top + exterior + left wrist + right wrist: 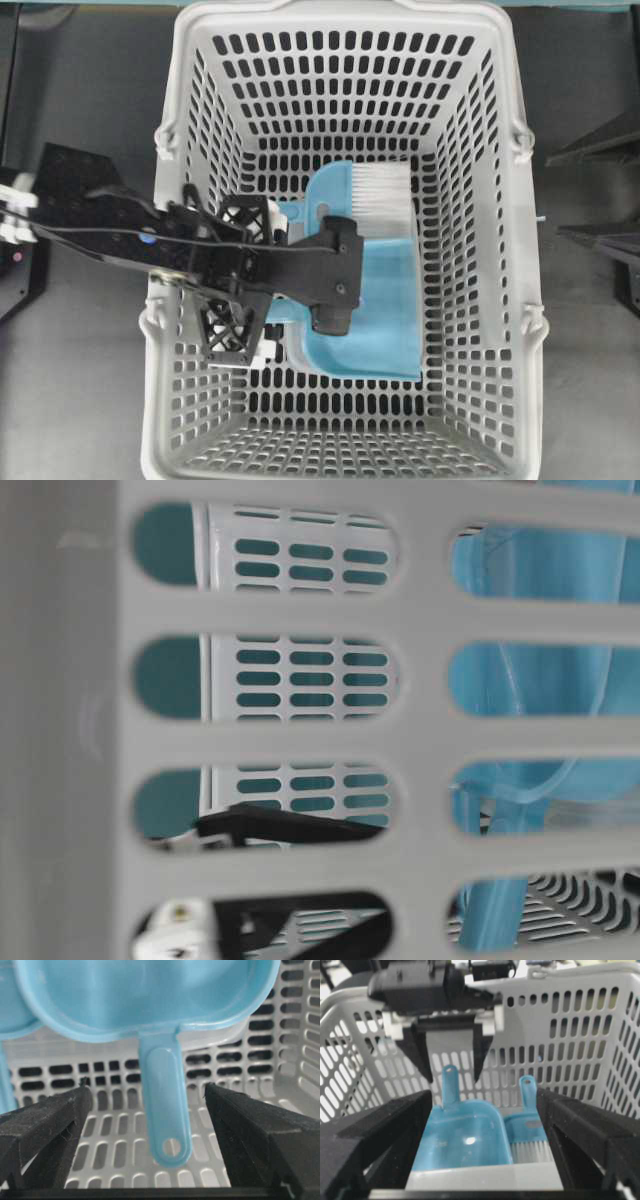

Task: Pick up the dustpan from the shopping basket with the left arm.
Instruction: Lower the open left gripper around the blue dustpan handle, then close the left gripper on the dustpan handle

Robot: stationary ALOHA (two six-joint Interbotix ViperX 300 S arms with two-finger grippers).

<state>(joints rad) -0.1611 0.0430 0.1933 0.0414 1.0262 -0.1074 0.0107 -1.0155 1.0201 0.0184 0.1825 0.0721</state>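
My gripper will uncover a clear container that stays in the basket when I lift the dustpan (375, 312), since a clear plastic edge (296, 352) shows from under the dustpan.
The light blue dustpan (385, 315) lies on a clear plastic box in the grey shopping basket (500, 330), next to a blue hand brush. My left arm (200, 250) reaches into the basket from the left. In the left wrist view my left gripper (147, 1089) is open. The dustpan's narrow handle (165, 1110), with its hole at the end, runs between the two black fingers (50, 1125) and touches neither. The right wrist view shows the same gripper (451, 1067) straddling the handle (450, 1085). My right gripper (485, 1097) is open and empty, outside the basket's near rim.
The blue hand brush (375, 195) with white bristles lies against the dustpan's far side; it also shows in the right wrist view (530, 1130). The slotted basket walls (580, 1035) close in on all sides. Through the slots, the table-level view shows the dustpan (530, 680).
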